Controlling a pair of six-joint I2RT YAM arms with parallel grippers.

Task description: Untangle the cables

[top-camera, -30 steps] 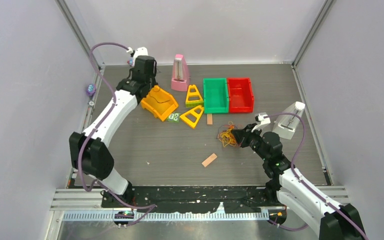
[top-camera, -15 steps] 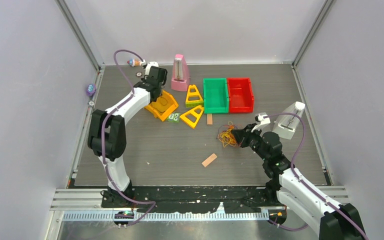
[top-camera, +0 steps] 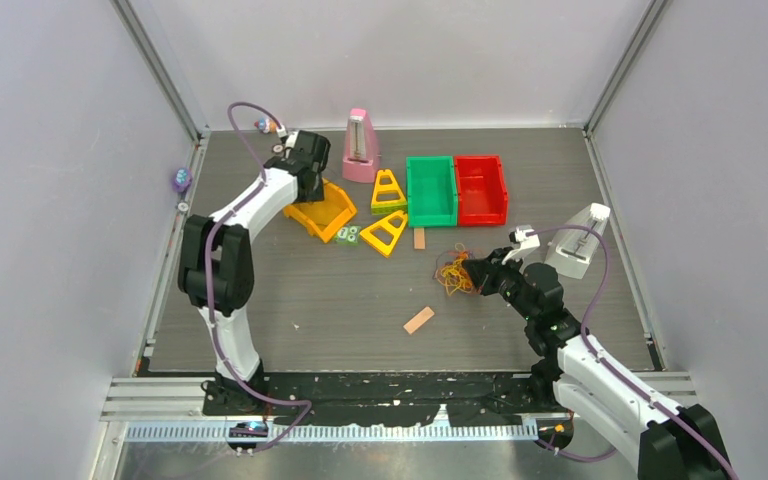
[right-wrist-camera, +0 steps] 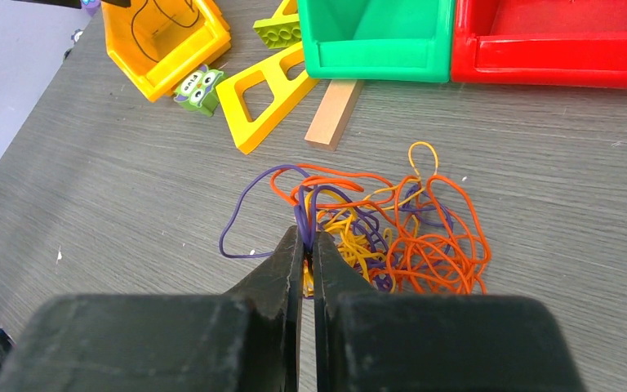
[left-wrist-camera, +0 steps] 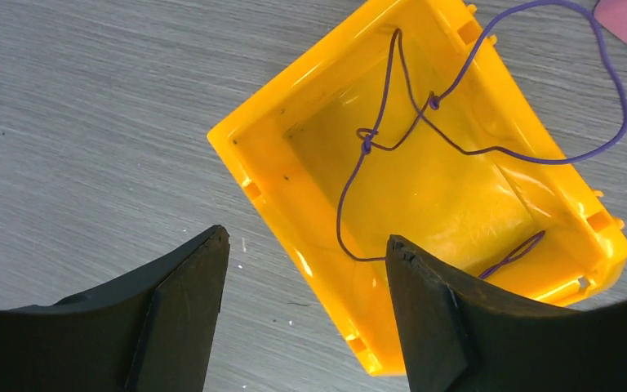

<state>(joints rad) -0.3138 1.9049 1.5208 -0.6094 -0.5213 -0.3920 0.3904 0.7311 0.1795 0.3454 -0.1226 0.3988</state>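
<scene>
The purple cable's loop stands out free over the yellow bin's far rim (left-wrist-camera: 522,110). My left gripper should next go toward that loop (left-wrist-camera: 625,114) until its fingers close around it.
A tangle of yellow, orange-red and purple cables (top-camera: 453,272) lies on the table right of centre. My right gripper (top-camera: 472,268) is at its right side. In the right wrist view that gripper (right-wrist-camera: 309,238) is shut on purple strands at the near left edge of the cable tangle (right-wrist-camera: 400,229). One separate purple cable (left-wrist-camera: 366,145) lies knotted inside the yellow bin (left-wrist-camera: 310,253), with a loop trailing over the far rim onto the table. My left gripper (left-wrist-camera: 306,237) hangs open above the bin's near corner with nothing between its fingers; it sits over the yellow bin (top-camera: 325,212) at the back left.
A green bin (top-camera: 431,190) and a red bin (top-camera: 481,188) stand behind the tangle. A pink metronome (top-camera: 360,145), two yellow triangle frames (top-camera: 388,232), a green block (top-camera: 348,235), two wooden blocks (top-camera: 419,320) and a white metronome (top-camera: 580,240) are also on the table.
The left arm came down over the yellow bin and its gripper went from shut to open, leaving the purple cable in the bin. The right gripper and the tangle have not moved.
</scene>
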